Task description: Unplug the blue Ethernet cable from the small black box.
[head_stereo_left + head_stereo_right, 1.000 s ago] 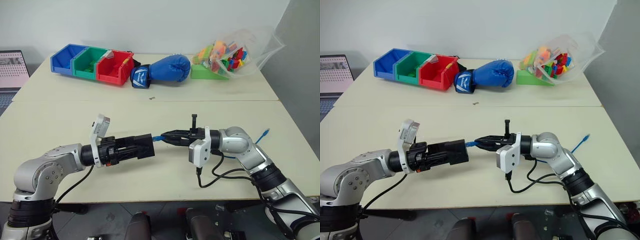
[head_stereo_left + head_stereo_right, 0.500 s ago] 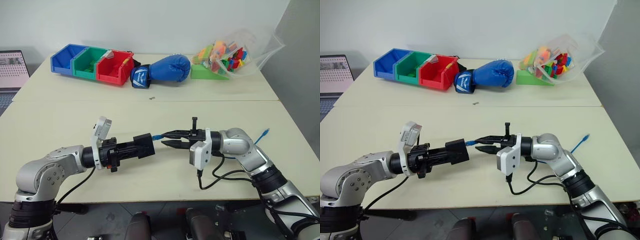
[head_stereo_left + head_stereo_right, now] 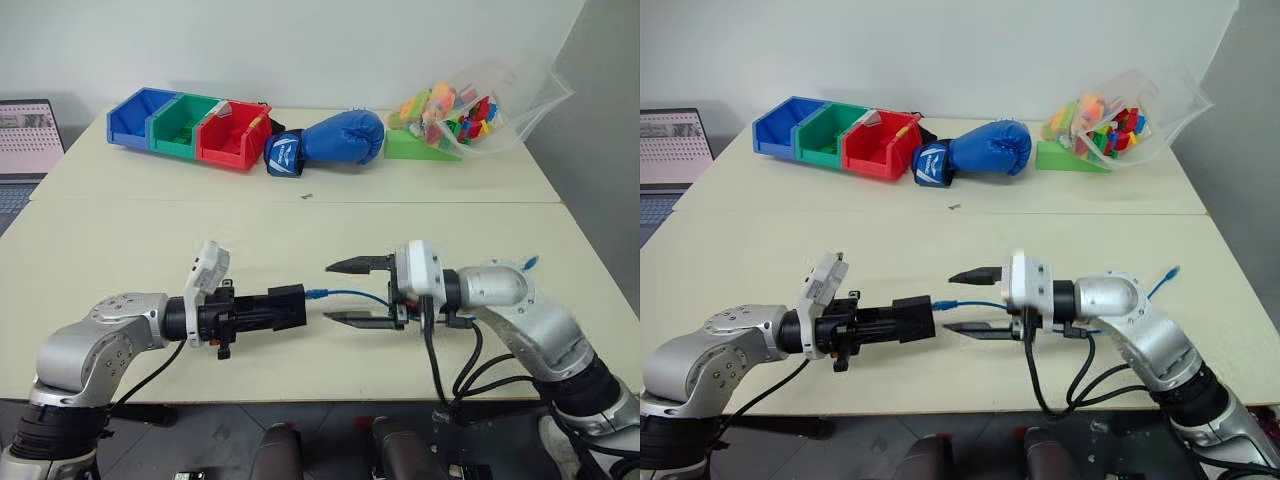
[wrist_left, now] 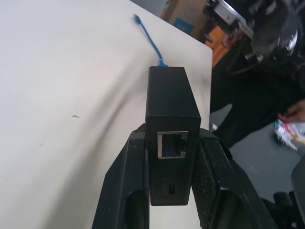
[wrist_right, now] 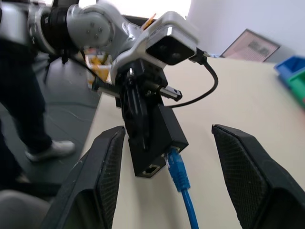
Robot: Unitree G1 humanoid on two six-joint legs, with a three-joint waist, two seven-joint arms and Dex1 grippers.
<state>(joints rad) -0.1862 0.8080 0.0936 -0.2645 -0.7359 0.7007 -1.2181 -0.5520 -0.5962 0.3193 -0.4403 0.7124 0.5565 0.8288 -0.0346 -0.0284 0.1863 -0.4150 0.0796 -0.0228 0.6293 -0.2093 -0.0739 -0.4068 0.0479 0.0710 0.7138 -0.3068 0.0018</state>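
The robot's right gripper should turn to match the black box's end [image 5: 158, 158], which slants across its open fingers, and pinch the blue cable's plug [image 5: 177, 171] before it pulls.
The small black box [image 3: 286, 306] is held off the table, my left gripper [image 4: 172, 138] shut on its sides with an empty port facing the wrist camera. The blue Ethernet cable [image 3: 352, 293] has its plug [image 5: 177, 167] at the box's far face, seemingly still seated there. It runs right to a loose end [image 3: 530, 263] on the table. My right gripper [image 3: 327, 291] is open, one finger behind and one in front of the cable, just right of the plug and touching nothing.
Along the back of the table [image 3: 120, 230] are blue, green and red bins [image 3: 190, 125], a blue boxing glove [image 3: 330, 140], a green wedge [image 3: 420, 145] and a clear bag of coloured toys [image 3: 465, 105]. A laptop [image 3: 25, 135] sits far left.
My right gripper was shut on the cable's plug; it has opened, rolled so its fingers lie level, side by side, and drawn back a little. The left gripper still holds the box.
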